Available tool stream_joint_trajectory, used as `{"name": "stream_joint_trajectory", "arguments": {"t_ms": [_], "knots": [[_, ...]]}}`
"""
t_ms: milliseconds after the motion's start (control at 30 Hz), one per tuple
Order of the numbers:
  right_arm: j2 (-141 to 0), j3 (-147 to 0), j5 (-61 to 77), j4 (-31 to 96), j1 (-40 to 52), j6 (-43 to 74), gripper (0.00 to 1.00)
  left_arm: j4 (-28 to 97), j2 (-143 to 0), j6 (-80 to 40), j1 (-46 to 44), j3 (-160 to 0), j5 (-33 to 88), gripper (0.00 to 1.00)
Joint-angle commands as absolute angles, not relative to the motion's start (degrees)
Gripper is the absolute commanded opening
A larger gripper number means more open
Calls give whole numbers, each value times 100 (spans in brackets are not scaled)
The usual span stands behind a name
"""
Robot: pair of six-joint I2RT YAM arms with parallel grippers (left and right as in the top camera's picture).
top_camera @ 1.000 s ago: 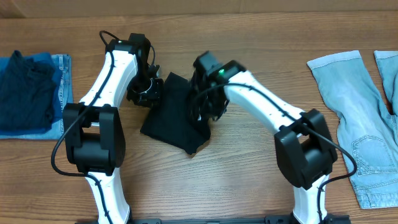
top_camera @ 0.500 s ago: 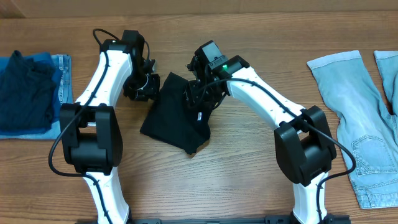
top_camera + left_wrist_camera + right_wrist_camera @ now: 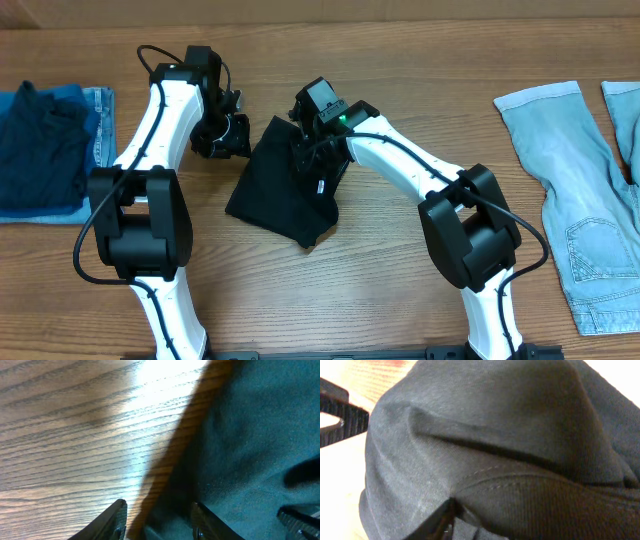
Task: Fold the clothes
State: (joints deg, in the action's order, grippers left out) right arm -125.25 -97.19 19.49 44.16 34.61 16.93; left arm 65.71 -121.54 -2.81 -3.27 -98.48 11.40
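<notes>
Next, my right gripper straightens the garment, then opens and goes to its jutting near corner (image 3: pixel 310 236), because the gripper is holding a bunched fold while the black garment slants (image 3: pixel 270 190).
A black garment (image 3: pixel 272 198) lies partly folded on the wooden table in the middle of the overhead view. My left gripper (image 3: pixel 230 140) is at its upper left edge. In the left wrist view the jaws (image 3: pixel 159 519) are open, with the dark cloth's edge (image 3: pixel 250 435) lying between them. My right gripper (image 3: pixel 314 168) is over the garment's upper right part. In the right wrist view bunched black fabric (image 3: pixel 495 420) fills the frame and partly covers the jaws (image 3: pixel 470 527). Two fingers show, and one is pressed into a fold.
A folded dark blue garment (image 3: pixel 40 150) lies on light denim (image 3: pixel 100 110) at the far left. Light blue jeans (image 3: pixel 580 200) are spread out at the far right. Bare wood shows in front of the garment.
Both arms have shifted to the left. The left gripper has drawn back to the garment's left edge. The right gripper has moved left across the garment's top with its jaws open and is now closing on the fabric.
</notes>
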Motion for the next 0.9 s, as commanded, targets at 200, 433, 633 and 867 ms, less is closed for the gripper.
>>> {"name": "stream_joint_trajectory", "arguments": {"t_ms": [200,433,633,867], "knots": [[-12060,-9824,2108,5358,3100,1826,4,6560,-11946,-209,-301,-9854,1203,47],[-12046,-9821,1800,5881,3055,1828,9,6611,-11946,-211,-301,-9854,1219,47],[-12053,-9821,1653,5859,3111,1831,11,6388,-11946,119,-325,-9854,2985,45],[-12053,-9821,1653,5909,3111,1831,11,5999,-11961,217,-762,-9852,2661,45]]}}
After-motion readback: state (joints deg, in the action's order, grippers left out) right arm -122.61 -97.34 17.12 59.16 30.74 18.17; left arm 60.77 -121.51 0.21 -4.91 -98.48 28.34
